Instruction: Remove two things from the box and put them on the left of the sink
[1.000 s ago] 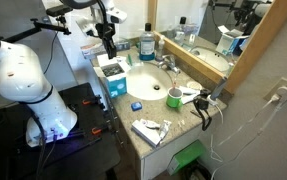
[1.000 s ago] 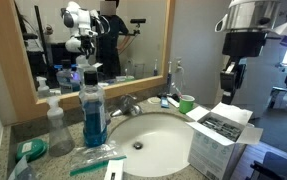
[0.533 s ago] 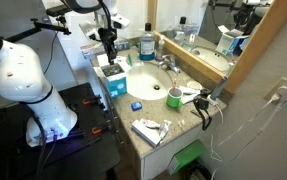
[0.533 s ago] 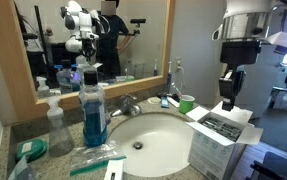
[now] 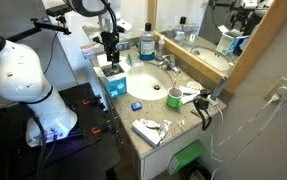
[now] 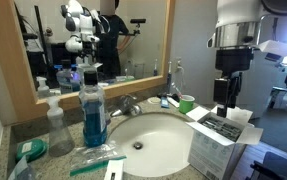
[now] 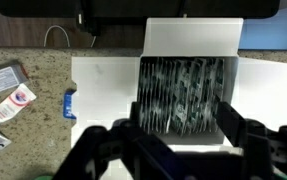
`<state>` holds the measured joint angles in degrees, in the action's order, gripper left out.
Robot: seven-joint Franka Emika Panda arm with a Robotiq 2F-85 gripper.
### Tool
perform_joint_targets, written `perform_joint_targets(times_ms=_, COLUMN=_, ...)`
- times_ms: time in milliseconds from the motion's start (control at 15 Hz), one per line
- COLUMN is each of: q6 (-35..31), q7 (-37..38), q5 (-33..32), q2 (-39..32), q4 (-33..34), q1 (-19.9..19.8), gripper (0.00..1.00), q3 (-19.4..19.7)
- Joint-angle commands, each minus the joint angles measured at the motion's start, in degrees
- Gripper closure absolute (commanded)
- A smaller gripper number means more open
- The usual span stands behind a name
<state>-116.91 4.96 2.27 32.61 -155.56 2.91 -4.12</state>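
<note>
My gripper needs to narrow its open fingers first and then lower them to the dark packets (image 7: pixel 188 88), because the fingers are spread about as wide as the box's side (image 7: pixel 139 88).
A white box (image 5: pixel 111 76) with teal sides stands on the counter beside the sink (image 5: pixel 149 82). In the wrist view the box (image 7: pixel 103 85) lies open right under the camera, with a row of dark, shiny packets (image 7: pixel 181 92) standing on edge inside. My gripper (image 5: pixel 110 58) hangs just over the box in both exterior views, low above its open top (image 6: pixel 226 106). Its fingers (image 7: pixel 230 125) are spread wide, one on each side of the packet row, and the gripper (image 7: pixel 183 128) is open with nothing held.
A blue mouthwash bottle (image 6: pixel 93 108), a green cup (image 5: pixel 173 97) and the faucet (image 5: pixel 169 63) ring the sink (image 6: pixel 148 135). Toothpaste tubes (image 7: pixel 8 100) and a small blue item (image 7: pixel 70 103) lie on the speckled counter. A mirror backs the counter.
The gripper has come down from above to just over the box's open top, and its jaws have gone from shut to wide open.
</note>
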Motion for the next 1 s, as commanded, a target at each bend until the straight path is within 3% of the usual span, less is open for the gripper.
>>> perform_joint_targets(times_ms=0, q6=1.15, q7=1.37, q5=-0.87, q2=-1.65, q4=1.75, q1=-0.46, gripper=0.00, q3=-0.60)
perform_joint_targets(times_ms=133, q6=1.00, q7=1.12, q5=-0.67, q2=-2.03, q4=1.80, q1=-0.37, gripper=0.00, q3=-0.44)
perform_joint_targets(times_ms=333, q6=0.46, q7=0.78, q5=-0.36, q2=-2.51, q4=1.63, q1=-0.27, gripper=0.14, q3=-0.20)
perform_joint_targets(times_ms=600, q6=0.03, q7=0.56, q5=-0.15, q2=-3.30, q4=1.59, q1=-0.18, gripper=0.20, q3=-0.05)
perform_joint_targets(times_ms=667, q6=-0.02, q7=0.49, q5=-0.19, q2=-3.48, q4=1.61, q1=-0.16, gripper=0.31, q3=-0.04)
perform_joint_targets(times_ms=733, q6=-0.07, q7=0.51, q5=-0.15, q2=-3.69, q4=1.66, q1=-0.14, gripper=0.32, q3=-0.05)
perform_joint_targets(times_ms=867, q6=-0.23, q7=0.45, q5=-0.14, q2=-4.32, q4=1.80, q1=-0.06, gripper=0.54, q3=-0.11)
perform_joint_targets(times_ms=933, q6=-0.22, q7=0.40, q5=-0.22, q2=-4.53, q4=1.83, q1=-0.05, gripper=0.53, q3=-0.13)
